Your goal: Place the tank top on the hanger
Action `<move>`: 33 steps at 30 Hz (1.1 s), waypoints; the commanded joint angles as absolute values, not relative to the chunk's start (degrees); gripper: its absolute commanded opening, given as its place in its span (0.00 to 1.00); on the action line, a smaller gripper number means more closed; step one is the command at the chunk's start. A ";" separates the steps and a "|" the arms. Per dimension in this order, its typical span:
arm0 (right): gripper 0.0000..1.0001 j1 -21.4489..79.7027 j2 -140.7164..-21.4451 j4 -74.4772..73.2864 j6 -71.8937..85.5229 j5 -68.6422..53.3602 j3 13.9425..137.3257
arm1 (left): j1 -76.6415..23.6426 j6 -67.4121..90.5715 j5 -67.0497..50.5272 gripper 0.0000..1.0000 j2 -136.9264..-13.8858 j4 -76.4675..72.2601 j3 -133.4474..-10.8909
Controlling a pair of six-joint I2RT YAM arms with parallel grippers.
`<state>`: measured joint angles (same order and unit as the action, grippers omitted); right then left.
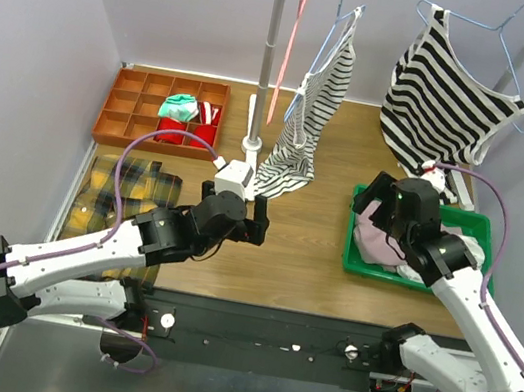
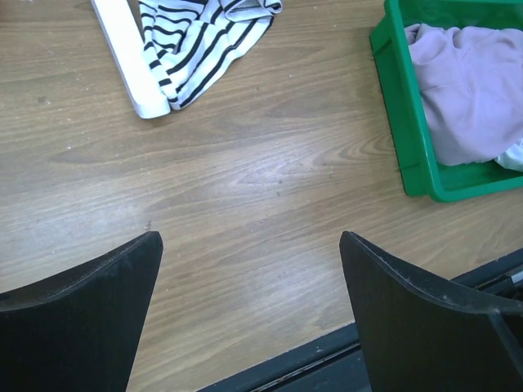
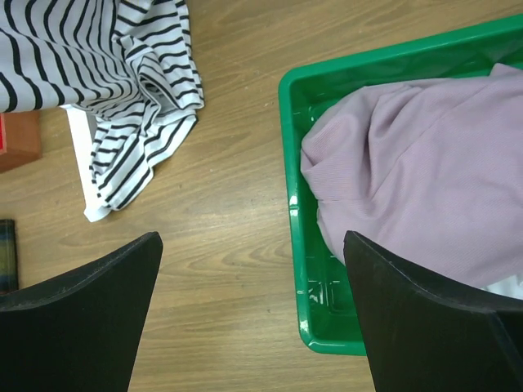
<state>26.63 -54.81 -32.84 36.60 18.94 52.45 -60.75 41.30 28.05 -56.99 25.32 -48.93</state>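
White cloth [image 1: 410, 273] sticks out from under the mauve tank top [image 1: 376, 243], so the tank top should pull that cloth along across the bin when I lift.
The mauve tank top [image 1: 374, 238] lies crumpled in a green bin [image 1: 353, 258] at the right of the table. It also shows in the right wrist view [image 3: 409, 171] and the left wrist view [image 2: 466, 90]. The pink-red wire hanger [image 1: 292, 39] hangs from the rail at the back, empty. My right gripper [image 1: 374, 204] is open above the bin's left wall [image 3: 294, 245]; one finger is over the tank top, the other over the table [image 3: 253, 310]. My left gripper [image 1: 238, 207] is open and empty above bare wood mid-table [image 2: 249, 310].
Two black-and-white striped tops [image 1: 312, 114] [image 1: 447, 97] hang on light blue hangers; the left one drapes onto the table by the rack's white pole [image 1: 268, 55]. A wooden compartment tray [image 1: 160, 112] and a plaid cloth [image 1: 125, 197] lie at the left. White cloth [image 1: 471, 251] sits in the bin.
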 commanded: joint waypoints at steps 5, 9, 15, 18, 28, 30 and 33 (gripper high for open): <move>1.00 26.72 -54.66 -34.90 38.84 24.34 50.11 | -60.29 40.69 29.97 0.99 -54.93 29.18 -51.50; 1.00 26.37 -57.90 -32.70 40.43 26.28 46.51 | -60.21 40.43 29.88 0.99 -54.06 28.92 -51.07; 1.00 21.89 -64.59 -25.77 41.84 21.63 42.37 | -59.86 40.17 29.27 0.99 -54.23 29.35 -51.06; 0.99 20.13 -66.53 -22.52 42.45 21.45 40.52 | -59.68 40.34 28.74 0.99 -53.62 29.44 -51.06; 0.30 19.69 -67.94 -21.44 42.45 22.14 38.93 | -59.41 40.69 28.65 0.99 -51.42 28.92 -49.40; 0.04 19.60 -66.46 -23.37 41.40 23.20 42.51 | -59.41 40.69 28.56 0.99 -51.24 28.92 -49.57; 0.01 19.60 -63.73 -28.20 38.77 24.96 48.49 | -59.33 40.61 28.56 0.99 -50.98 28.83 -49.92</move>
<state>19.88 -67.88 -23.90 41.89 21.63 40.07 -59.66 40.69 28.56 -52.03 29.06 -50.13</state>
